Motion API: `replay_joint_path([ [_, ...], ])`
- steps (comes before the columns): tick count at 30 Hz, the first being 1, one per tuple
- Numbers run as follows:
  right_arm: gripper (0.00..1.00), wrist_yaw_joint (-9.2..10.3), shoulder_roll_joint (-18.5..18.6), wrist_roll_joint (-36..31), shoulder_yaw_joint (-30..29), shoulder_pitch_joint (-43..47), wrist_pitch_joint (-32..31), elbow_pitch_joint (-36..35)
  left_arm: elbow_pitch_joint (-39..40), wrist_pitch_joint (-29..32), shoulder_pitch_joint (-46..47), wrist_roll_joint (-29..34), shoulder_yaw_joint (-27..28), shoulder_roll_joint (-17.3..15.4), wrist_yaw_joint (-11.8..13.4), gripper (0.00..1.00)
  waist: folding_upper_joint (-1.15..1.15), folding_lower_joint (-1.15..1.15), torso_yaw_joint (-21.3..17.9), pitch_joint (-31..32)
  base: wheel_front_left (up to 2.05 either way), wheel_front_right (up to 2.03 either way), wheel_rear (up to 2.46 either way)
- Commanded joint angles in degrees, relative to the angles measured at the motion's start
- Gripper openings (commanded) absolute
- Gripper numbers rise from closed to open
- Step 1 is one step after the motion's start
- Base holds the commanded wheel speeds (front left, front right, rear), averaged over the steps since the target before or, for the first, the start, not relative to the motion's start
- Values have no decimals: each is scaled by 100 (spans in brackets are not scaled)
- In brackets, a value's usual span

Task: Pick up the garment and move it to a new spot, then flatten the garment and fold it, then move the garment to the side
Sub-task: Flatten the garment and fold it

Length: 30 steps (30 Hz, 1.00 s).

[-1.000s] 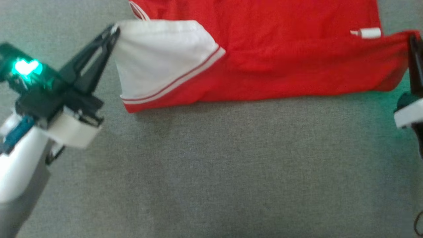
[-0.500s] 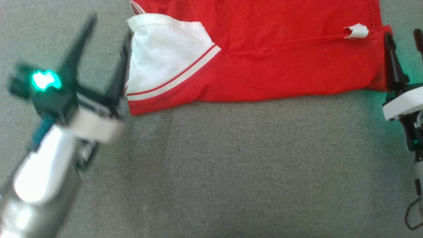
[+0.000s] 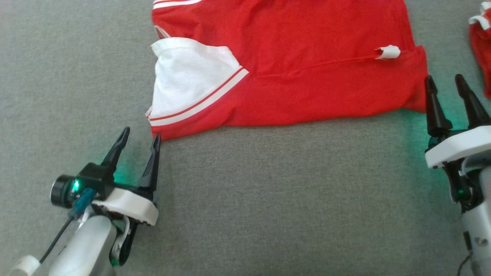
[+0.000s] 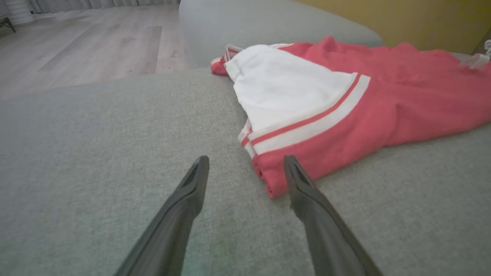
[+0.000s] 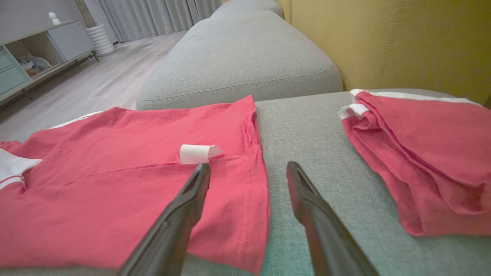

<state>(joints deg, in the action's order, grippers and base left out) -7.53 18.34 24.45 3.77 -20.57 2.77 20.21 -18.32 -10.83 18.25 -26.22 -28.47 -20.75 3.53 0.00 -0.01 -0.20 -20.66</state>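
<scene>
The white striped sleeve (image 3: 193, 77) lies flat inside the red edge (image 3: 195, 129). I expect it to come along still folded in when I pull the garment's near corner.
A red garment (image 3: 307, 65) with a white striped sleeve (image 3: 188, 76) lies folded lengthwise on the grey cushion (image 3: 268, 199). A small white label (image 3: 387, 52) sticks up near its right end. My left gripper (image 3: 140, 136) is open, just below the garment's lower left corner and off the cloth; in the left wrist view that gripper (image 4: 245, 163) has the red corner (image 4: 274, 184) beside its right finger. My right gripper (image 3: 445, 82) is open at the garment's right edge, holding nothing; in the right wrist view its fingertips (image 5: 247, 168) straddle the hem (image 5: 257, 184).
A second red garment (image 3: 481, 50) lies bunched at the far right, also seen as a red pile (image 5: 422, 153). A yellow backrest (image 5: 383, 42) rises behind the cushion. Another grey cushion (image 5: 238, 57) adjoins, with wooden floor (image 4: 96, 50) beyond the seat edge.
Both grippers let go of the garment's ends and drew back toward me, now open. The cloth dropped flat. The head camera shifted, so the whole scene sits lower.
</scene>
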Motion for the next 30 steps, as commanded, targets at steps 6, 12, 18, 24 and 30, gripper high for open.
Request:
replay_joint_path([
  [6, 100, 4, 59, 100, 175, -39, 125, -44, -343, 219, 276, -58, 88, -36, -56, 100, 0, 1, -130, -82, 0, 0, 0],
  [12, 100, 4, 109, 135, 178, -59, 165, 103, -554, 298, 406, -49, -137, 22, -303, 0, 0, 1, -147, -130, 0, 0, 0],
  [18, 100, 4, 110, 235, 181, -99, 97, 399, -336, 90, 411, -35, -173, -22, -377, 0, 0, 1, -1, -83, 0, 0, 0],
  [24, 100, 4, 146, 334, 254, -222, -84, 812, -17, 93, 413, 1, -181, -118, -328, 0, 0, 1, 144, -59, 0, 0, 0],
  [30, 0, 4, 237, 538, 442, -200, -371, 990, 135, 103, 391, 1, -163, -180, -261, 0, 0, 1, 196, -4, 0, 0, 0],
])
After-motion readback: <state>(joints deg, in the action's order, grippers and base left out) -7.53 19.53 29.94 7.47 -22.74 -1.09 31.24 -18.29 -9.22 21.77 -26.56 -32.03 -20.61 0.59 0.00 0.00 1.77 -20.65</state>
